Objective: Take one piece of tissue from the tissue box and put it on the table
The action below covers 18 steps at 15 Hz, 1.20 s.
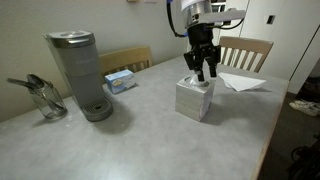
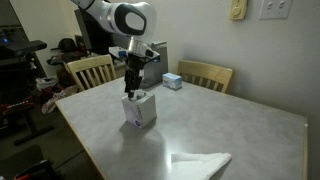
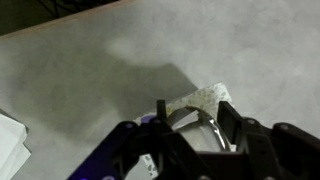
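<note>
The gripper's fingers are at the rim of the tissue box's slot, so the robot should open them wider, center them over the slot and pinch the tissue inside.
A cube-shaped white patterned tissue box stands on the grey table; it also shows in an exterior view. My gripper hangs straight over the box top, fingers spread just above the opening, also seen in an exterior view. In the wrist view the open fingers straddle the box's oval slot. Nothing is held between them. A flat white tissue sheet lies on the table beyond the box, also in an exterior view.
A grey coffee maker and a glass jar stand at one end of the table. A small blue box lies near the edge. Wooden chairs flank the table.
</note>
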Motion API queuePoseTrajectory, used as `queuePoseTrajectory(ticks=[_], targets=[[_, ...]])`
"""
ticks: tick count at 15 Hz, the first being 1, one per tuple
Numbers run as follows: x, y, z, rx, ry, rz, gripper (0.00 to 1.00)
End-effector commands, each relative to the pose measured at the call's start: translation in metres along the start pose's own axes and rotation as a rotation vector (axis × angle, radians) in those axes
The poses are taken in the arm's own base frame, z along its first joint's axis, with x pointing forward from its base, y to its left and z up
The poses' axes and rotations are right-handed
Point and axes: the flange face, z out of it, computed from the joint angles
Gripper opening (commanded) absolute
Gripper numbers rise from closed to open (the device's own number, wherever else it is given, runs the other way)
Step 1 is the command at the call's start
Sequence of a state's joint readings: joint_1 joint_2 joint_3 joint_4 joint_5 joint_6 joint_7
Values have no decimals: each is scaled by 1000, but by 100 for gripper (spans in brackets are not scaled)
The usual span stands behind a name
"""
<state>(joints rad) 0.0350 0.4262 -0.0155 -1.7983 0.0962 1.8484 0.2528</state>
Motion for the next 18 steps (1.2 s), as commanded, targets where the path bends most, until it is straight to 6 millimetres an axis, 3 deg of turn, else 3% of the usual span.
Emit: queuePoseTrajectory(ticks=[1,5,8,9,18], targets=[[4,0,3,22,-6,-2,26],[4,-1,3,27,-6,-15,0],[3,0,3,29,-6,-16,0],[3,0,4,30,-9,-15,22],[11,7,-1,14,9,-54,81]])
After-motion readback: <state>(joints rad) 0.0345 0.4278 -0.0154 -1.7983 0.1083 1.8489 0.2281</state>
